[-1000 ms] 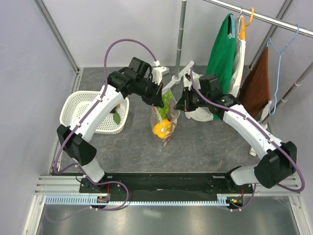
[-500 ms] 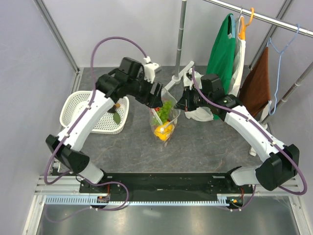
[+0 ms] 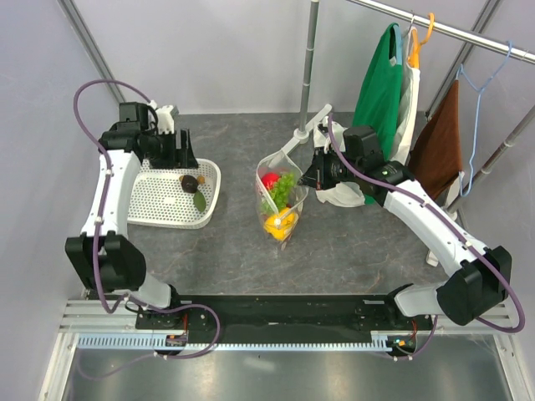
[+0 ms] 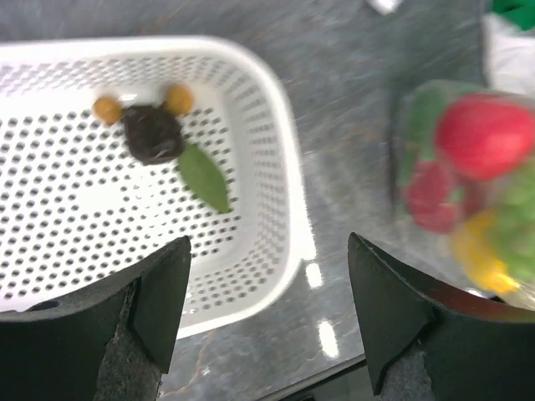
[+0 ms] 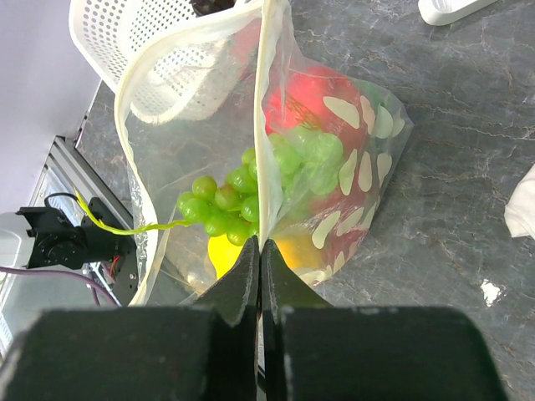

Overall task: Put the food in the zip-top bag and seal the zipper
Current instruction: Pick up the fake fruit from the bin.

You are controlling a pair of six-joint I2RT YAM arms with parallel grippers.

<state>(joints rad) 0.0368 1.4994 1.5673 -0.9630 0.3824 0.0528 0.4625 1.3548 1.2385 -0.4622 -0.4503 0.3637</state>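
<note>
The dark piece (image 3: 190,183) is uncovered in the white basket, so I should go on lowering my left gripper with fingers wide open until they straddle its sides (image 4: 153,135), then close them.
The clear zip-top bag (image 3: 282,200) stands in the middle of the table with its mouth open. It holds a red piece of food (image 5: 311,90), green grapes (image 5: 288,163) and a yellow piece (image 5: 219,255). My right gripper (image 5: 261,247) is shut on the bag's pale zipper rim (image 5: 261,125) and holds it up. My left gripper (image 3: 180,150) hangs open and empty over the white basket (image 3: 159,209), well left of the bag. In the basket lies a dark piece with a green leaf (image 4: 163,138). The bag (image 4: 468,184) shows blurred in the left wrist view.
A clothes rack stands at the back right with a green garment (image 3: 380,92) and a brown one (image 3: 439,142) on hangers. Its pole (image 3: 309,58) rises behind the bag. A white cloth (image 3: 343,196) lies under the right arm.
My left gripper opened at the bag's mouth and let go of the green grapes, then swung left to above the basket. The right gripper kept its hold on the rim.
</note>
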